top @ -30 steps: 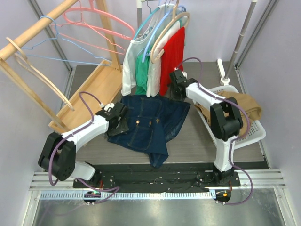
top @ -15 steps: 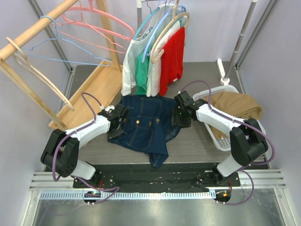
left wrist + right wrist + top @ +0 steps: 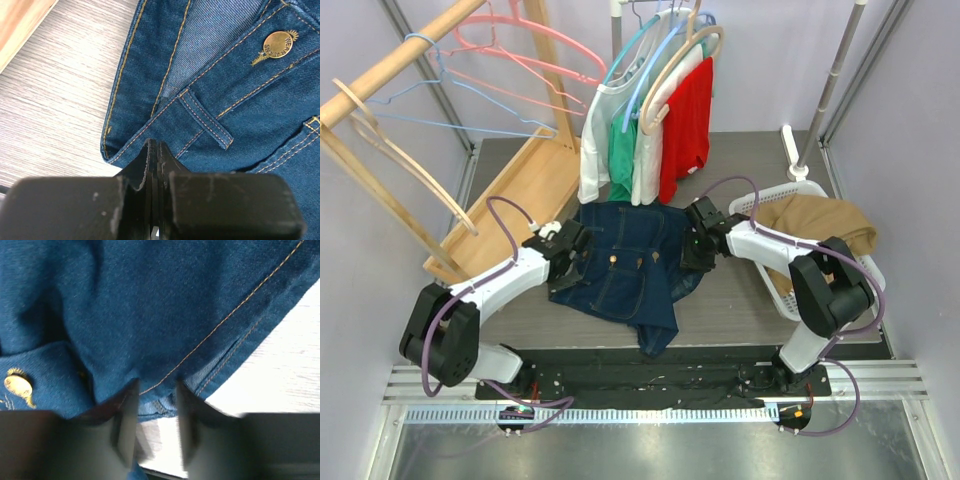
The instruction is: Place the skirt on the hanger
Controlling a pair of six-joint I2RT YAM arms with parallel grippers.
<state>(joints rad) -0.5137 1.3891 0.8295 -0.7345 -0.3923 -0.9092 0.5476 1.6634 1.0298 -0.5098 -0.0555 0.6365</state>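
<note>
The skirt's hem [image 3: 658,335] is bunched to a point, so I should hold nearer the waistband's corner [image 3: 106,153] with my left gripper while my right gripper spreads the hem.
The dark blue denim skirt [image 3: 630,265] lies flat on the grey table between both arms. My left gripper [image 3: 570,257] is at its left edge. In the left wrist view the jaws [image 3: 155,146] are pressed together on the waistband corner of the skirt [image 3: 225,75], beside a belt loop and a brass button. My right gripper [image 3: 694,250] is at the skirt's right edge. Its blurred fingers [image 3: 156,385] stand apart with the stitched edge of the skirt [image 3: 150,305] between them. Empty pink [image 3: 520,50], blue [image 3: 470,110] and wooden [image 3: 400,160] hangers hang on the wooden rack at the left.
A clothes rail behind the skirt holds white, green and red tops [image 3: 660,130] on hangers. A white basket [image 3: 860,285] holding a tan garment [image 3: 825,225] sits at the right. The wooden rack's slanted base [image 3: 520,190] borders the skirt on the left.
My right arm came down from the hanging tops to the skirt's right edge, and its jaws narrowed. My left gripper closed on the waistband.
</note>
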